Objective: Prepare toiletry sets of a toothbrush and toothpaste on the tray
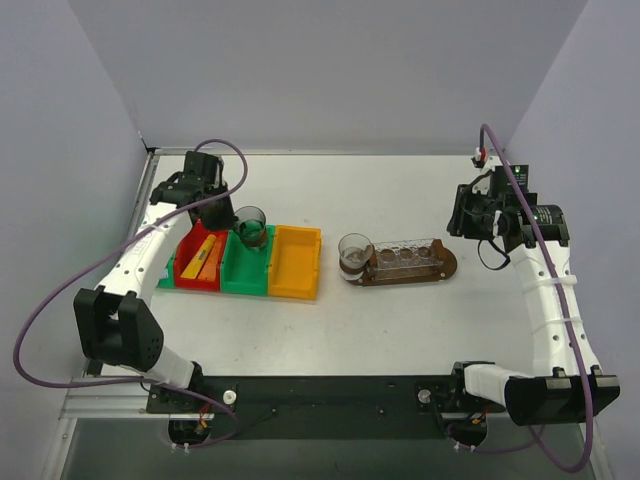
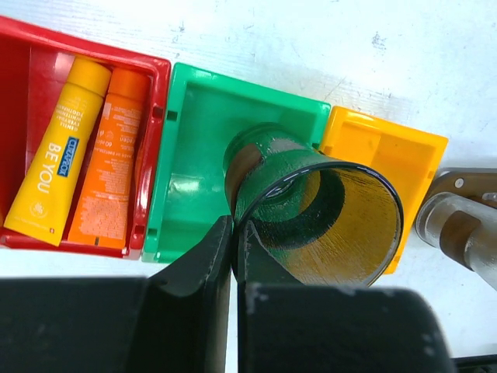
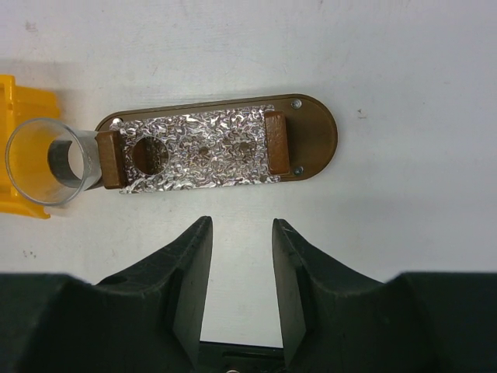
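Note:
I should move my right gripper closer next until it closes on the opposite rim (image 2: 399, 214), because that rim is free and my left gripper holds one side of the clear cup's rim (image 1: 265, 219).
Two toothpaste tubes, one yellow (image 2: 54, 163) and one orange (image 2: 109, 167), lie side by side in the red bin (image 2: 155, 116). My left gripper (image 2: 235, 225) is shut on the rim of a clear glass cup (image 2: 318, 210), which hangs tilted over the green bin (image 2: 194, 155). From above, the left gripper (image 1: 235, 222) and its cup (image 1: 250, 227) are at the bins' far edge. The dark-brown tray (image 3: 314, 132) carries a foil-covered rack (image 3: 202, 148). My right gripper (image 3: 241, 225) hovers open and empty on the tray's near side in its wrist view. No toothbrush is in view.
A second clear cup (image 3: 50, 159) stands at the tray's left end, beside the yellow bin (image 1: 295, 262). Red (image 1: 200, 262), green (image 1: 245, 268) and yellow bins sit in a row left of the tray (image 1: 447, 266). The right gripper (image 1: 470, 222) is right of the tray.

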`<state>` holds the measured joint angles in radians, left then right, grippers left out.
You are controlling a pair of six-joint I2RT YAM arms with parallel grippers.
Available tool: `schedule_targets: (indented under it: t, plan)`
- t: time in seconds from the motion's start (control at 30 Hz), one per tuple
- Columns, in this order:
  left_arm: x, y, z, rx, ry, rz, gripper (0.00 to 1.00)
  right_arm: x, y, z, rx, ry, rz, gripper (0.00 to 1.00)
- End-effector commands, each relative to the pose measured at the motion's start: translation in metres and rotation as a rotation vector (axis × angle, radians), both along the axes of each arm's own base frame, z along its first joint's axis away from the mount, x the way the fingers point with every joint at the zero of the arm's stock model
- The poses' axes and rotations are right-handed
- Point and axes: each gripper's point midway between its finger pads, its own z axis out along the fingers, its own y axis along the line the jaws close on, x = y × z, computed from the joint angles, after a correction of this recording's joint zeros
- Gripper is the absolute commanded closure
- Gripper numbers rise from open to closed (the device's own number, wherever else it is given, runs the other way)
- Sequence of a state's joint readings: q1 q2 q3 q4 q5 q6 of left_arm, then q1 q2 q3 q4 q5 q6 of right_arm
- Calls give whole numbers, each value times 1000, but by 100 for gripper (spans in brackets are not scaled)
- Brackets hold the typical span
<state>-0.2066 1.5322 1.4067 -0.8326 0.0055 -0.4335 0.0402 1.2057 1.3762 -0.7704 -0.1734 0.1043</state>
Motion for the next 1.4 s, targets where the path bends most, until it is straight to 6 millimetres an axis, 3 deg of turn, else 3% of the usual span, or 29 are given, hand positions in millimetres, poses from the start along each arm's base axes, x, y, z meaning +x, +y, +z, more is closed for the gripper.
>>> schedule_targets:
  t: [0.0,0.37,0.6,0.8,1.03,1.2,1.37]
  plan:
    - [-4,-3,43,-73,-88,34,100,-5,4,19,23,-38,-1,67]
    - [-37,-2,63,-148,-108,120,100,-6,15,34,81,-60,-37,59]
    - [-53,-21,76,-185,-157,165,100,-5,49,47,146,-75,0,52]
    - [-71,-57,99,-238,-252,213,100,-4,105,52,180,-71,97,53]
    - [-81,-91,106,-269,-289,212,100,-13,182,72,247,-84,259,54]
    - [-84,-115,104,-287,-275,184,100,-25,235,65,307,-25,374,54]
    - [-86,-135,104,-298,-271,150,100,-34,265,51,288,29,455,54]
